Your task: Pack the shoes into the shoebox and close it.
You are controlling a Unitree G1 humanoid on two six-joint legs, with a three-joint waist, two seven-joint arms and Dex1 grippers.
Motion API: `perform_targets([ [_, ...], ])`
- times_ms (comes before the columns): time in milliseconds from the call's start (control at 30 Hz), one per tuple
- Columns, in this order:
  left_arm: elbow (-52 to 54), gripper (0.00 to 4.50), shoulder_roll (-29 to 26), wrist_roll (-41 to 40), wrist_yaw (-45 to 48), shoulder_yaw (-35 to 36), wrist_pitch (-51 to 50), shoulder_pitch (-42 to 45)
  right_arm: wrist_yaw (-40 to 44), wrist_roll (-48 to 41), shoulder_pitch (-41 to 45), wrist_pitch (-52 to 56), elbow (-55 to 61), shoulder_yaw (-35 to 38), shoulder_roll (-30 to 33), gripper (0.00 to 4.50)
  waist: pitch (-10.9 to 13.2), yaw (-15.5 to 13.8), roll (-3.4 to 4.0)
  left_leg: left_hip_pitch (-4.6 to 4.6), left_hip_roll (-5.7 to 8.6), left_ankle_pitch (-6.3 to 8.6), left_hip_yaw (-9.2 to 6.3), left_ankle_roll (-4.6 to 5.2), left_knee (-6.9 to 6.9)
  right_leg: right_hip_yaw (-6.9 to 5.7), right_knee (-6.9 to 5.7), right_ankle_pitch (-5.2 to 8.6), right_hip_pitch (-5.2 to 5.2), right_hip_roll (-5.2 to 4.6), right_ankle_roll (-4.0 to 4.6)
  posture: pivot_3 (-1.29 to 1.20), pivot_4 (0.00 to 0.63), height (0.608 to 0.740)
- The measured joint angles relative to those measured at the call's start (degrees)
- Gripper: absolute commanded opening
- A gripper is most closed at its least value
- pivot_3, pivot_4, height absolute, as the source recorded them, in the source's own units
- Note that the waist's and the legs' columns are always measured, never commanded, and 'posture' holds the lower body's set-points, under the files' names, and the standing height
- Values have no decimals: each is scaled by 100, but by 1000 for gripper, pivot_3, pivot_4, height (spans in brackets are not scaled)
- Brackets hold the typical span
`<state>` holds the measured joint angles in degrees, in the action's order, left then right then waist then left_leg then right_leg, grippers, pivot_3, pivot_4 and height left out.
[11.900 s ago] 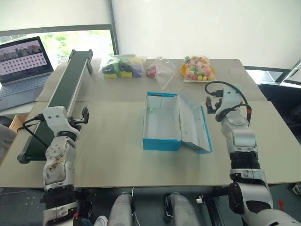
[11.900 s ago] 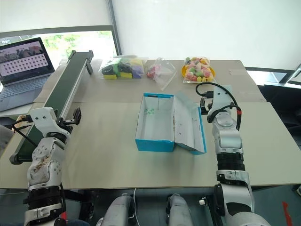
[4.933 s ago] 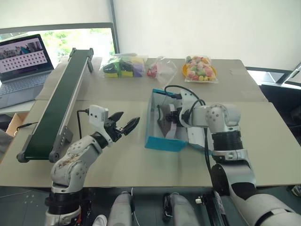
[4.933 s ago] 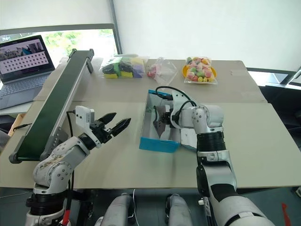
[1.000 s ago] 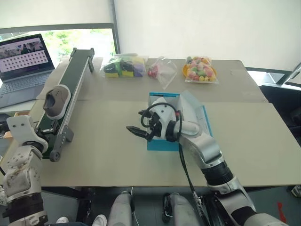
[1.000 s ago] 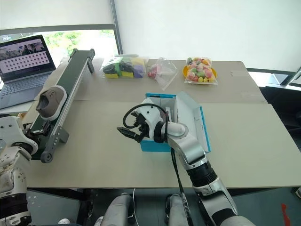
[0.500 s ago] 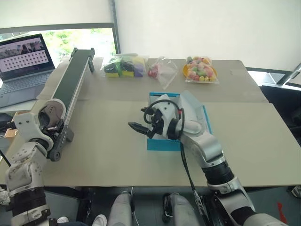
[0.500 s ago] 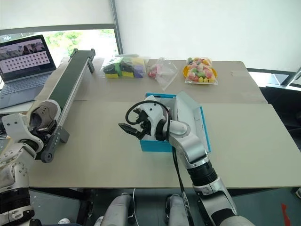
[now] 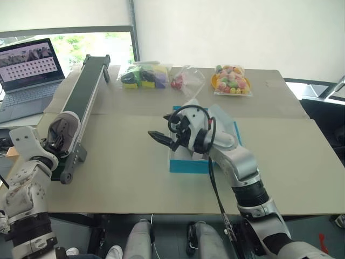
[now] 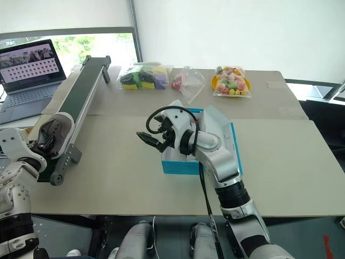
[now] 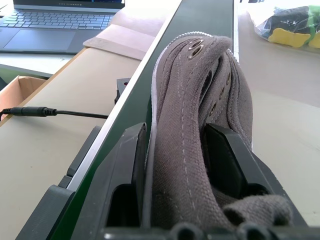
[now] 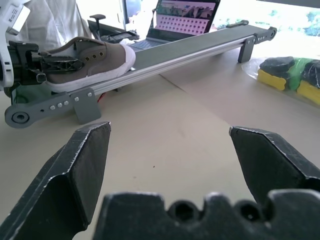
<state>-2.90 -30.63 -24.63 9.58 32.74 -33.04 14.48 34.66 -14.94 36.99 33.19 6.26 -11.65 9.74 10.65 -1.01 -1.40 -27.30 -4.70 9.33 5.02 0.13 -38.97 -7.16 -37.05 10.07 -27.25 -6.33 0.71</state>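
My right arm is in front of the blue shoebox (image 9: pixel 188 165), and the grey shoe (image 9: pixel 63 133) is alone on the conveyor. I should expect the other shoe of the pair to be in the shoebox already, hidden behind that arm.
A grey shoe (image 9: pixel 63 128) with a pale sole sits at the near end of the conveyor (image 9: pixel 86 91). My left gripper (image 9: pixel 54 144) is shut on the shoe from the heel side, and its fingers (image 11: pixel 131 165) pinch one side wall of the shoe (image 11: pixel 195 125), one inside and one outside. My right gripper (image 9: pixel 161 139) hangs open over the table, just left of the blue shoebox (image 9: pixel 188 164), pointing toward the conveyor. The box lid (image 9: pixel 229 129) lies open to the right. My right arm hides most of the box's inside. The right wrist view also shows the shoe (image 12: pixel 90 60) on the belt.
An open laptop (image 9: pixel 29 62) stands beyond the conveyor at the far left. Clear bags of colourful items (image 9: pixel 143 75) and a yellow bowl of sweets (image 9: pixel 232 80) line the table's back edge. Bare tabletop lies between the conveyor and the box.
The shoe rode down the belt to its near end, and my left fingers closed onto it. My right gripper rose slightly and stayed open.
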Motion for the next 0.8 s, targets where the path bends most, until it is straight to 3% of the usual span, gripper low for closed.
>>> perform_targets([
  [33, 0, 1923, 0, 2, -2, -3, 2, 0, 1, 0, 0, 0, 0, 1, 0, 4500, 0, 1, 0, 0, 0, 0, 0, 0, 0, 0, 0, 0, 0, 0, 0, 0, 150, 681],
  [267, 7, 41, 65, -9, 7, 41, 77, -27, 5, 1, 0, 0, -3, 1, -11, 4500, 0, 0, 0, -1, 4, 0, 1, 0, 0, 2, 2, 0, 0, -4, -1, 0, 150, 681],
  [667, 7, 41, 143, -16, 22, -20, 107, -33, 8, 4, 2, 0, -9, 4, -31, 4500, -1, 32, -2, 1, -5, 0, -1, 0, 0, -1, -5, 0, -2, 5, 0, 0, 150, 681],
  [800, 59, 41, 429, -354, 45, 195, 342, 111, -16, -1, 5, 30, -9, 11, -70, 4500, -1, 26, -4, 0, -4, 0, -2, 0, -1, -1, -4, -1, -1, 4, -1, 0, 150, 681],
])
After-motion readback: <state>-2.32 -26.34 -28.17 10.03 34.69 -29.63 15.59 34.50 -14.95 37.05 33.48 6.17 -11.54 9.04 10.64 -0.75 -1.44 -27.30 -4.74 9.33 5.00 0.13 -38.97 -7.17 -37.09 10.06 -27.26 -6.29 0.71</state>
